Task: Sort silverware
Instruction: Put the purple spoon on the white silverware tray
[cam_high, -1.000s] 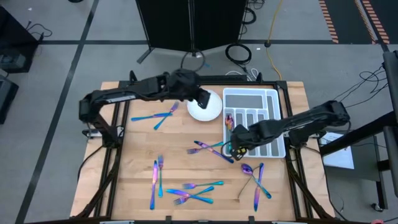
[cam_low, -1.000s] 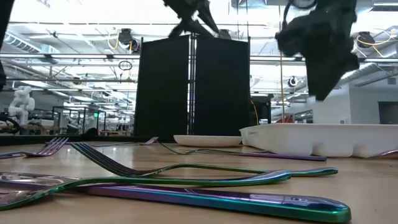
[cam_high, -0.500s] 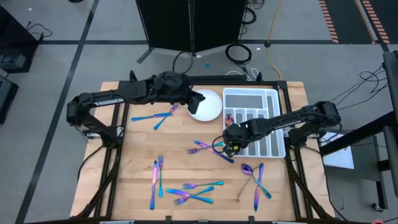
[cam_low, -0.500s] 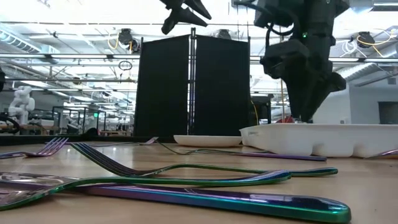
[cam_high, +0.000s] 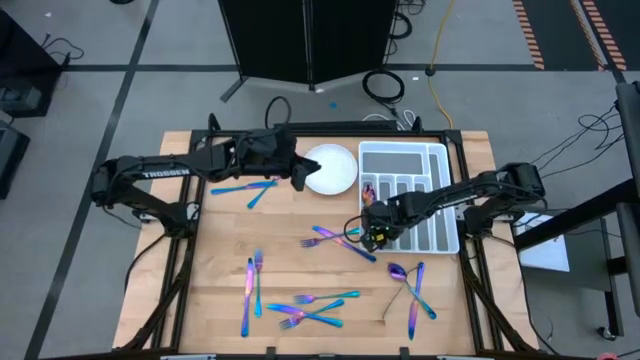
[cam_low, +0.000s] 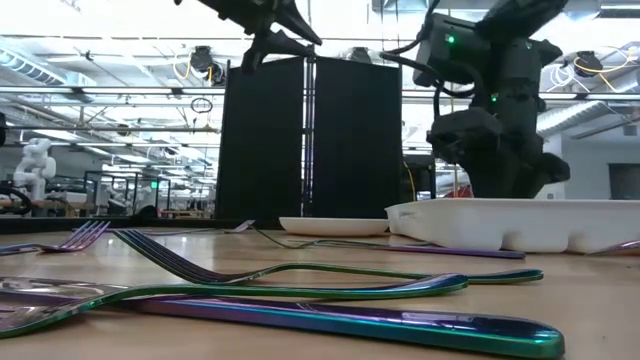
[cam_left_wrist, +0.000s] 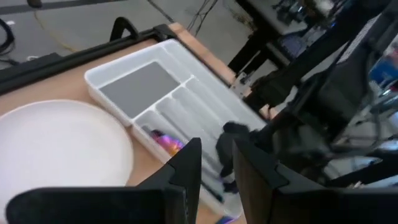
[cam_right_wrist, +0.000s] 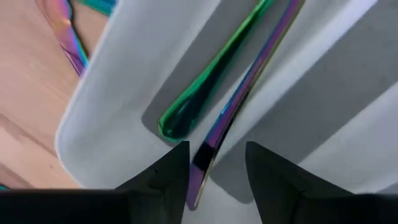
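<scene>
The purple handle slants (cam_right_wrist: 219, 135) against the divider beside the green piece. Next, my right gripper brings the purple handle into line with the green piece (cam_right_wrist: 180, 117).
Iridescent silverware lies loose on the wooden table: a crossed pair (cam_high: 255, 187) at the far left, a cluster (cam_high: 338, 240) in the middle, and forks (cam_high: 250, 285), more pieces (cam_high: 310, 308) and spoons (cam_high: 410, 285) near the front. My right gripper (cam_high: 372, 226) is open and low over the near left corner of the white tray (cam_high: 400, 148). Its fingers stand on either side of a purple handle (cam_right_wrist: 205, 155), which lies in a compartment beside a green piece (cam_right_wrist: 205, 93). My left gripper (cam_high: 299, 174) is open, empty and high, beside the left edge of the white plate (cam_high: 335, 165).
Another pink piece (cam_left_wrist: 165, 140) lies in a tray compartment. The tray's wide far compartment (cam_left_wrist: 140, 84) holds nothing. Black frame rails run along the table's edges. Bare wood (cam_high: 300, 215) lies between the plate and the middle cluster.
My left gripper has gone from over the plate toward the table's left edge. My right gripper has come down from high above into the tray's near left corner, shifting slightly toward the far edge.
</scene>
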